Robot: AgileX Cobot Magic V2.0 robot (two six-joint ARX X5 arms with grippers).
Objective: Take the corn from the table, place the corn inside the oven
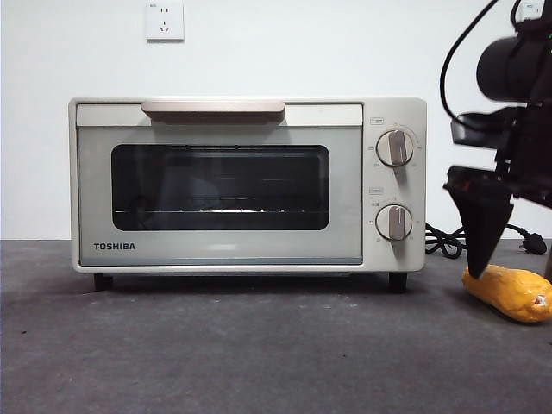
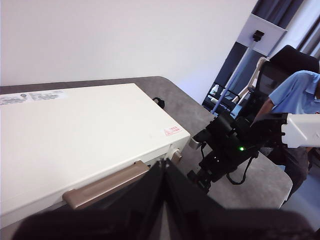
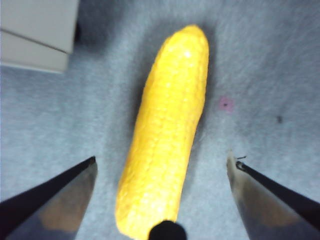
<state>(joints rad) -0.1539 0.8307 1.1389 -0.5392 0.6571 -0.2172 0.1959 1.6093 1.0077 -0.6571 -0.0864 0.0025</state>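
Observation:
My gripper will swing the oven's door (image 1: 220,185) down when I pull it, and the door will stay open level, because the handle (image 1: 213,109) sits along the top edge of the door.
The corn (image 1: 509,293) lies on the table (image 1: 259,345) to the right of the oven (image 1: 246,185), apart from it. The oven's door is closed, with its handle (image 1: 212,107) at the top. My right gripper (image 1: 509,259) hangs just above the corn, one black jaw pointing down at the cob's left end. In the right wrist view the right gripper (image 3: 161,159) is open, its jaws standing either side of the corn (image 3: 167,130) without touching it. My left gripper (image 2: 165,200) is shut and empty, high above the oven's top (image 2: 75,130) near the handle (image 2: 107,185).
A black cord (image 1: 444,240) coils on the table behind the corn. A wall socket (image 1: 165,20) sits above the oven. Beyond the table's far edge (image 2: 270,185) a person in a blue shirt (image 2: 295,100) sits in a chair.

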